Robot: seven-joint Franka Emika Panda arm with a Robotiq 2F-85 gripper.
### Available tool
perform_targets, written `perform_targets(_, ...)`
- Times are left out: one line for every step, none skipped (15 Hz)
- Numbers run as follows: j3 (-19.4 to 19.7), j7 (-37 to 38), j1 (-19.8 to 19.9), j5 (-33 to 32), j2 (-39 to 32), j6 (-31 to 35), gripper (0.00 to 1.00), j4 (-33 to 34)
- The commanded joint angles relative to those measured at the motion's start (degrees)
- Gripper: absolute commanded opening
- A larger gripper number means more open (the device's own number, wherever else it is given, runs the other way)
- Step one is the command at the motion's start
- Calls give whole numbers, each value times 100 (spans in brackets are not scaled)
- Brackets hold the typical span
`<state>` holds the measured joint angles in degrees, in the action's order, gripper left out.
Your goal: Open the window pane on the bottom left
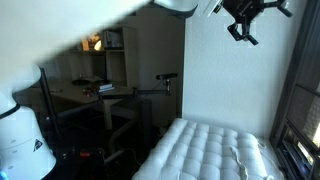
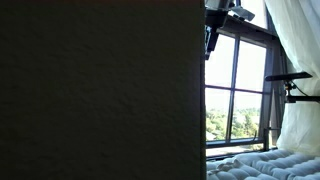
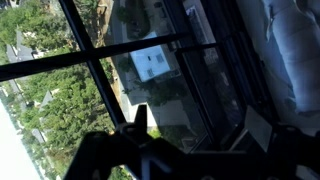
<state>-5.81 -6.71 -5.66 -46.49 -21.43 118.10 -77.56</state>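
My gripper is high up and at a slant to the black bars (image 3: 184,40). Next, I lower it toward the window (image 1: 301,100) and turn it square to the bars first.
My gripper (image 1: 245,18) hangs high near the ceiling in front of the window and also shows at the top of an exterior view (image 2: 212,30). In the wrist view its two dark fingers (image 3: 200,125) are spread open with nothing between them, pointing at glass crossed by thin black bars (image 3: 95,60). Trees and a white roof show through the glass. A small black-framed window pane (image 1: 297,150) sits low in the window, far below the gripper. I cannot tell which pane it is in the wrist view.
A white tufted mattress (image 1: 205,150) lies under the window. A white curtain (image 2: 295,60) hangs beside the tall panes (image 2: 250,90), with a black bracket (image 2: 290,78) in front of it. A dark panel (image 2: 100,90) blocks half of that view. A desk (image 1: 85,95) stands at the back.
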Motion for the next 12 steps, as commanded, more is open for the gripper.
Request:
perform_targets(145, -354, -286, 299, -676, -950, 100, 1158)
perform_targets(192, -255, -359, 240, -818, -1095, 100, 1394)
perform_targets(235, -205, -420, 181, -950, -1182, 100, 1605)
perform_targets(235, -248, -427, 232, -1042, -1079, 100, 1772)
perform_targets(248, -278, -448, 267, -1127, -1017, 100, 1934)
perform_targets(250, -290, -460, 272, -1210, -861, 100, 2053)
perform_targets(265, -316, -476, 245, -1277, -746, 100, 2161)
perform_targets(75, -318, -355, 192, -1331, -675, 100, 2238)
perform_targets(-8, -451, -298, 316, -1381, -583, 100, 2319)
perform_targets(-63, -507, -272, 388, -1449, -559, 100, 2414)
perform_targets(-143, -619, -231, 579, -1516, -645, 100, 2526)
perform_targets(-173, -703, -213, 701, -1579, -709, 100, 2620)
